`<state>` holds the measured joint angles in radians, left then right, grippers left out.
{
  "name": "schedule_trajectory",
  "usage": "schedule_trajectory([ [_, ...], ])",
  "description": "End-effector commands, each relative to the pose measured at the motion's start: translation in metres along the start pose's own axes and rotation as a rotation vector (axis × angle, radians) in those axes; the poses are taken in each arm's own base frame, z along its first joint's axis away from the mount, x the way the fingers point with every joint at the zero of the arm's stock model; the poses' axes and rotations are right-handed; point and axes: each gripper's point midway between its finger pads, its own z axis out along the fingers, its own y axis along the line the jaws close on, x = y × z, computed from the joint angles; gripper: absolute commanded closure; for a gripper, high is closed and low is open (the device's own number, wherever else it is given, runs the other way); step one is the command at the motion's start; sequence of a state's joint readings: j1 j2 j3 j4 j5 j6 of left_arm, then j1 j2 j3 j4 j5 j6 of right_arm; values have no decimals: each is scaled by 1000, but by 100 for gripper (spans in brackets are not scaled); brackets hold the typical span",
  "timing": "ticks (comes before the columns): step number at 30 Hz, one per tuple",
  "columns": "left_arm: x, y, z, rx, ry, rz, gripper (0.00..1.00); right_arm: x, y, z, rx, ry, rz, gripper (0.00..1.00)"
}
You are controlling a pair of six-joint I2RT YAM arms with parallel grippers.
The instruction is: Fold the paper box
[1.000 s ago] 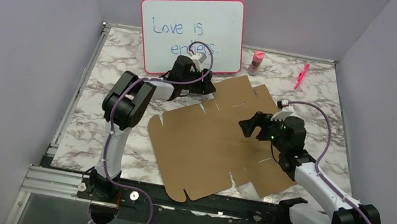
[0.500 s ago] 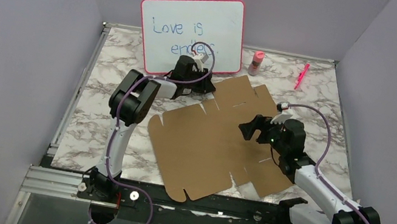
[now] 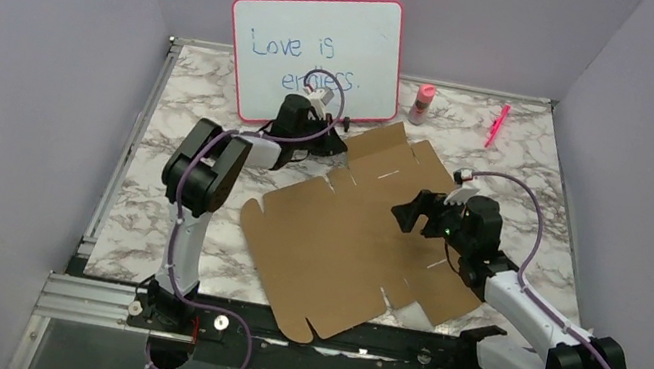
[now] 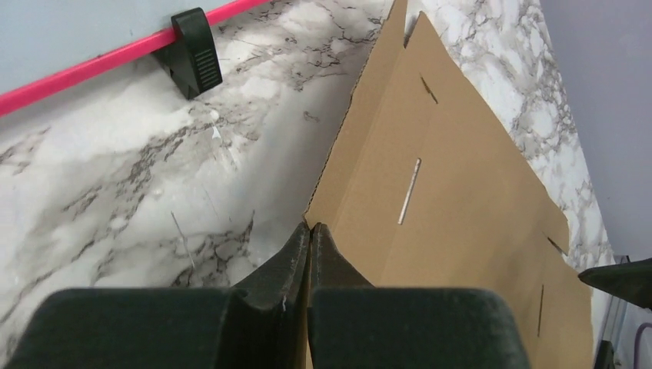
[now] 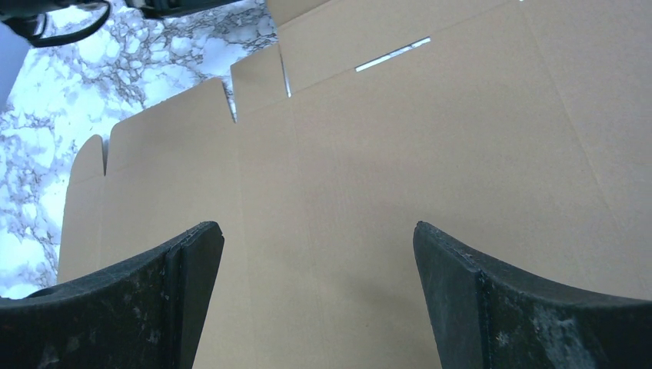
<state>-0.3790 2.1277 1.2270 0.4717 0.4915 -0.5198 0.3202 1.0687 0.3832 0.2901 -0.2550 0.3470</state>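
Note:
My left gripper is pinching the skewed paper box's flap edge [image 3: 350,154] next to open marble [image 3: 264,182], so I should keep pulling across that marble until the paper box lies straighter.
The paper box [image 3: 342,248] is a flat brown cardboard sheet with flaps and slots, lying mid-table. My left gripper [image 3: 343,142] is at the sheet's far-left edge, and that edge is lifted slightly off the marble. In the left wrist view the gripper [image 4: 310,227] is shut on the paper box's [image 4: 461,200] edge, with cardboard showing between the fingers. My right gripper [image 3: 405,210] hovers over the right half of the sheet. In the right wrist view this gripper [image 5: 317,231] is open wide, with only bare cardboard [image 5: 400,138] below and nothing between the fingers.
A pink-framed whiteboard [image 3: 315,56] stands at the back, its black foot [image 4: 196,48] close to the left gripper. A pink bottle [image 3: 421,104] and a pink marker [image 3: 497,124] lie at the back right. Purple walls enclose the marble table [image 3: 164,166].
My left gripper has closed onto the sheet's far-left edge, and that flap now stands slightly raised. The right arm has barely moved and stays open.

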Motion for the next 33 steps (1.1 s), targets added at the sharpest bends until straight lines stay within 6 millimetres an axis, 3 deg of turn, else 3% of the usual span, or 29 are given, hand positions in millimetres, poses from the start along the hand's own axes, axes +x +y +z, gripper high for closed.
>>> schedule_trajectory([
  [1, -28, -14, -30, -47, -108, -17, 100, -6, 4, 1, -8, -1, -8, 0],
  [12, -16, -11, -110, -199, -220, -136, 100, -15, 1, 13, 24, 14, 23, 0],
  [19, -2, 5, -166, -377, -304, -178, 100, -14, -3, 19, 40, 38, 27, 0],
  [23, 14, 23, -198, -518, -321, -190, 100, -15, -6, 23, 58, 55, 35, 0],
  [27, 33, 32, -216, -582, -306, -196, 100, -11, -12, 26, 92, 73, 49, 0],
  [30, 42, 36, -225, -609, -303, -196, 84, -4, -16, 28, 109, 92, 66, 0],
  [33, 43, 36, -232, -629, -288, -171, 57, 3, -21, 32, 127, 117, 83, 0],
])
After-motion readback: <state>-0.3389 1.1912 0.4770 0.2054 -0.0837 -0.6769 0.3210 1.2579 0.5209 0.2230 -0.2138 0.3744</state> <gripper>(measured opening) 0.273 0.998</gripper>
